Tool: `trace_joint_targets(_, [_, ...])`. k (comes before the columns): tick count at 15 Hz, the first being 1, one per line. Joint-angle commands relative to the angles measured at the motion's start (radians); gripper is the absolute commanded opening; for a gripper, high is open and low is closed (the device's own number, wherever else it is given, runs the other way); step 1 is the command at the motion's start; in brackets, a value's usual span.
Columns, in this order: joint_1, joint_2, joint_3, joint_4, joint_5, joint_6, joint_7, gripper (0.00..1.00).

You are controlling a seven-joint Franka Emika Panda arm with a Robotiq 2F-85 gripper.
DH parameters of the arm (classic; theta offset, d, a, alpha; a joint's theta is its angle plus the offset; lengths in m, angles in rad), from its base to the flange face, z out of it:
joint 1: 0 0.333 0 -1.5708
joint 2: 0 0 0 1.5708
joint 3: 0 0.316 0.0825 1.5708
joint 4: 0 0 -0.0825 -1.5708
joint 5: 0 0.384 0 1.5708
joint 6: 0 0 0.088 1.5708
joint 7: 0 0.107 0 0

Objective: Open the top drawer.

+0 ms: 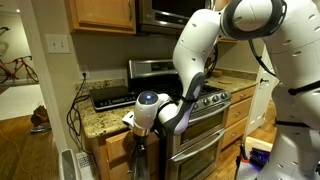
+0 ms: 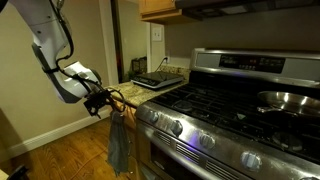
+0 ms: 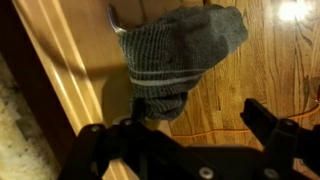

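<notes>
Next, I move toward the drawer front and grip towel and handle together, because my gripper's gap is over the floor, beside the grey towel on the drawer handle.
The top drawer is a light wood front under the granite counter, seen in both exterior views and in the wrist view. A grey towel hangs from its handle and also shows in both exterior views. My gripper is open. Its left finger is right next to the towel and the drawer front, its right finger out over the wood floor. In both exterior views the gripper is level with the drawer handle, just in front of it.
A steel stove with knobs and an oven door stands right beside the drawer. A granite counter lies above it, with a black appliance on top. Cables hang by the wall. Wood floor lies below.
</notes>
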Motion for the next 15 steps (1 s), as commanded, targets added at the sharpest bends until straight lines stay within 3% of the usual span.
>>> trace_joint_targets(1, [0.095, 0.003, -0.087, 0.013, -0.089, -0.033, 0.09, 1.0])
trace_joint_targets(7, [0.121, 0.058, -0.118, 0.024, -0.096, -0.044, 0.091, 1.0])
trace_joint_targets(15, [0.202, 0.055, -0.228, 0.054, -0.258, -0.018, 0.16, 1.0])
